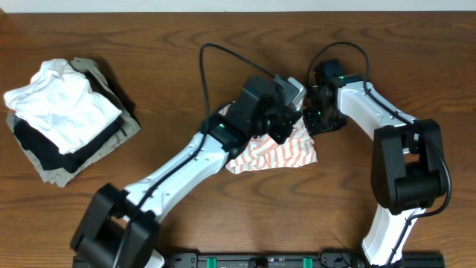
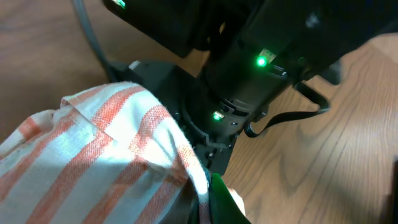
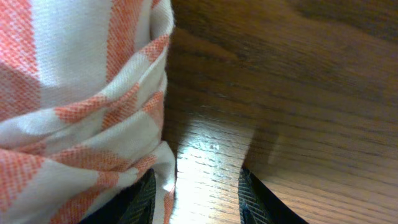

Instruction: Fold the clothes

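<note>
The shirt's edge (image 3: 164,155) is free of the robot's open right gripper, so the left gripper should go on bringing down the striped fold (image 2: 185,157) until it rests on the wood, before it lets go.
The clothes, a white shirt with orange-red stripes (image 1: 274,153), lie bunched on the wooden table near the middle. My left gripper (image 1: 287,125) is over the shirt's far right edge. In the left wrist view it (image 2: 210,202) is shut on a fold of the striped cloth (image 2: 106,155). My right gripper (image 1: 313,117) rests on the table just right of the shirt, close to the left one. Seen from the right wrist, it (image 3: 199,199) stands open over bare wood, and the shirt's edge (image 3: 93,106) drapes against the left finger (image 3: 147,196).
A stack of folded garments sits at the far left of the table, with a plain white one (image 1: 63,104) on top and black and khaki ones (image 1: 52,152) beneath. The right arm's black body (image 2: 261,62) fills the space just beyond the left gripper.
</note>
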